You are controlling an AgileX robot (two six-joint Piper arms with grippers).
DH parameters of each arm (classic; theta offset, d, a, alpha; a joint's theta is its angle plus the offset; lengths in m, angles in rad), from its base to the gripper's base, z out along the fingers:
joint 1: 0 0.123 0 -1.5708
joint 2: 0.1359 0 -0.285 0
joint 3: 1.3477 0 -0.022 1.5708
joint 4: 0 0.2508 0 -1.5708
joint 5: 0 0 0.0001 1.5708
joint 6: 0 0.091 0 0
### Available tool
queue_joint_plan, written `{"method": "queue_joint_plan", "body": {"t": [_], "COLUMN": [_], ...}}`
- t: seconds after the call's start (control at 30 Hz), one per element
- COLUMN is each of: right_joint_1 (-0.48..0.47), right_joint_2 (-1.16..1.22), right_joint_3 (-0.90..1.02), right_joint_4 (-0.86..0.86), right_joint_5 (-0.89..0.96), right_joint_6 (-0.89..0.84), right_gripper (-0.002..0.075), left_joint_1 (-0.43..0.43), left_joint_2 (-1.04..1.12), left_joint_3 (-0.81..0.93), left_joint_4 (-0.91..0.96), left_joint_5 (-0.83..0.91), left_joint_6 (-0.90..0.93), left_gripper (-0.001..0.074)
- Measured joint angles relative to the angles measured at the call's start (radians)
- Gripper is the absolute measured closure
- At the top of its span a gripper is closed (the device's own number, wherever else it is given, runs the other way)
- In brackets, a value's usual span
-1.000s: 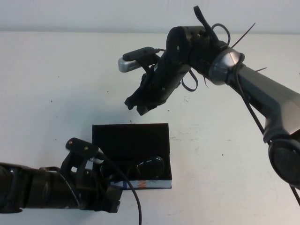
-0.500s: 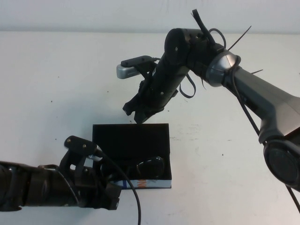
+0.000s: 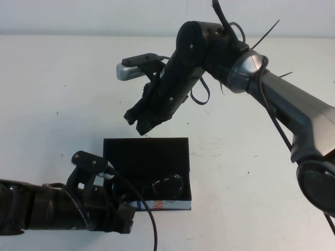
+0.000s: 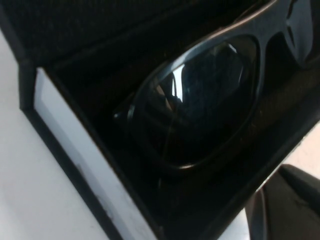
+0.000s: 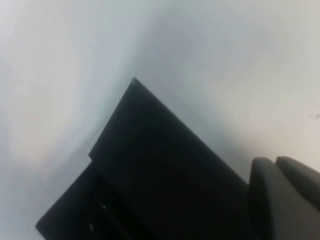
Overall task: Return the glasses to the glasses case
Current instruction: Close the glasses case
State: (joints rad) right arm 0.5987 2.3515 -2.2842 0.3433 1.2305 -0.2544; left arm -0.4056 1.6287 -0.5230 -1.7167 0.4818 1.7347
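Observation:
I should push the lid from behind over the glasses with my right gripper, because the lid is open and its far edge is below my right gripper.
The glasses case lies open mid-table, with its flap lid flat toward the far side and its white printed front edge nearest me. The dark glasses lie inside it, against the front wall. In the left wrist view a lens of the glasses fills the case. My left gripper is low at the case's front left corner, shut and empty; its tip shows just outside the wall. My right gripper hovers above the lid's far edge, shut and empty. The lid shows below it.
The white table stretches around the case on all sides. The right arm spans from the right edge over the table's middle. A black cable loops from the left wrist across the case's front.
My right gripper has moved left and slightly nearer, now over the lid's far left part. My left arm has shifted a little to the left. The glasses and case have not moved.

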Motion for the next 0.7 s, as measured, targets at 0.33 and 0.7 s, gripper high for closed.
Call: {"method": "queue_joint_plan", "body": {"t": [0.33, 0.7], "right_joint_1": [-0.025, -0.026], "right_joint_2": [0.0, 0.057], "right_joint_3": [0.0, 0.0], "right_joint_4": [-0.135, -0.097], "right_joint_5": [0.004, 0.004], "right_joint_6": [0.045, 0.049], "right_gripper": [0.0737, 0.0737], "left_joint_1": [0.0, 0.0], "left_joint_2": [0.0, 0.054], "left_joint_3": [0.0, -0.01], "left_joint_4": [0.0, -0.019], "left_joint_5": [-0.002, 0.038], "left_joint_6": [0.002, 0.008], "left_gripper": [0.0736, 0.0736]}}
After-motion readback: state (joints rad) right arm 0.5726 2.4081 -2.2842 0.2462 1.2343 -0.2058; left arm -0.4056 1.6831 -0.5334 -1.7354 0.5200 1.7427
